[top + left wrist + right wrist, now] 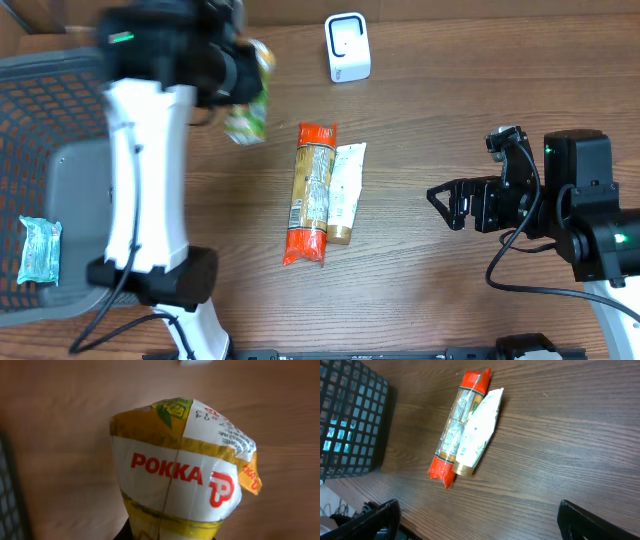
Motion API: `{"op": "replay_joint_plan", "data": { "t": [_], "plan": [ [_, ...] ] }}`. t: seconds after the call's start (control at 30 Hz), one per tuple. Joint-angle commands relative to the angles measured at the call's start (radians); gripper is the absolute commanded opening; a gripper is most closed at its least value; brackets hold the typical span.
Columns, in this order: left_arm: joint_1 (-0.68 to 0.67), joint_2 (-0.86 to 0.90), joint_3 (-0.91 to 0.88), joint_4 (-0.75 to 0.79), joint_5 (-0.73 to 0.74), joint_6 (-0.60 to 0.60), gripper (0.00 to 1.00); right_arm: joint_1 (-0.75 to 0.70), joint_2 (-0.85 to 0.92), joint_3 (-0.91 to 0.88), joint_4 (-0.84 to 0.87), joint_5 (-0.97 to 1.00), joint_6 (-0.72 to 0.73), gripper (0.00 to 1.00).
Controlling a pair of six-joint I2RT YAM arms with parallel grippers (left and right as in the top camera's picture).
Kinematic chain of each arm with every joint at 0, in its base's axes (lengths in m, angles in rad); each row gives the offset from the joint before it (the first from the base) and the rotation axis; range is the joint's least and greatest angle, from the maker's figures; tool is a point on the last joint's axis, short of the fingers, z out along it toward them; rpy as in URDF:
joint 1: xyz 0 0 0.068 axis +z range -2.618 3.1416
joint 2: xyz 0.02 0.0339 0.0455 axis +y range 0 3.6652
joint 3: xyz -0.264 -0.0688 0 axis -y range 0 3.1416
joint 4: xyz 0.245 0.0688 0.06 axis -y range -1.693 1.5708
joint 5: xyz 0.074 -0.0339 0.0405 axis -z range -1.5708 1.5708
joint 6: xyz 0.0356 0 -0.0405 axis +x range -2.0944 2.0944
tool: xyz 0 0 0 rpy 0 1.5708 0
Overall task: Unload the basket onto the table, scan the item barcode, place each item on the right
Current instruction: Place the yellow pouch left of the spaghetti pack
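Note:
My left gripper should go on lowering the Pokka pouch (248, 120) into the open spot (274, 182) beside the long packet until it rests there, then let go. The spot has enough room for the pouch.
My left gripper (238, 85) is shut on a yellow, white and green Pokka pouch, held above the table at the back left. In the left wrist view the pouch (180, 475) fills the frame, with the jaws dark at its lower end (170, 536). No barcode shows on the faces I see. A white scanner (347, 47) stands at the back, right of the pouch; its white edge (196, 362) peeks in at the top. My right gripper (446, 206) hangs open at the right with nothing between its fingers (480, 520).
A long packet with orange ends (312, 192) and a white tube (346, 192) lie side by side mid-table; the right wrist view shows the packet (460, 430) and tube (479, 432). A dark mesh basket (40, 140) at the left holds a teal packet (40, 250).

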Motion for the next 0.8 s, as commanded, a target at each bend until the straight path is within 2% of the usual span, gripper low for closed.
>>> {"op": "replay_joint_plan", "data": {
  "t": [0.0,0.23,0.37,0.4,0.43,0.5,0.53,0.6,0.67,0.77],
  "plan": [
    [-0.057,0.030,-0.201,0.069,-0.251,-0.176,0.04,0.004,-0.007,0.024,0.006,0.003,-0.008,1.00],
    [-0.077,0.052,-0.674,0.449,-0.220,-0.255,0.04,0.004,-0.007,0.024,0.006,0.003,-0.008,1.00],
    [-0.074,0.052,-0.874,0.647,-0.198,-0.255,0.04,0.004,-0.007,0.024,0.006,0.003,-0.008,1.00],
    [-0.074,0.052,-0.917,0.691,-0.199,-0.253,0.08,0.004,-0.007,0.024,0.006,0.003,-0.008,1.00],
    [-0.074,0.052,-0.952,0.727,-0.198,-0.249,0.14,0.004,-0.007,0.024,0.006,0.003,-0.008,1.00],
    [-0.075,0.052,-0.999,0.771,-0.182,-0.245,0.43,0.004,-0.007,0.024,0.006,0.003,-0.008,1.00],
    [-0.076,0.052,-1.009,0.777,-0.164,-0.231,0.62,0.004,-0.007,0.024,0.006,0.003,-0.008,1.00],
    [-0.076,0.050,-1.007,0.772,-0.134,-0.198,0.76,0.004,-0.007,0.024,0.006,0.003,-0.008,1.00],
    [-0.076,0.042,-0.985,0.755,-0.103,-0.163,0.82,0.004,-0.007,0.024,0.006,0.003,-0.008,1.00],
    [-0.077,0.018,-0.880,0.669,-0.083,-0.153,0.82,0.004,-0.007,0.024,0.006,0.003,-0.008,1.00]
  ]
}}
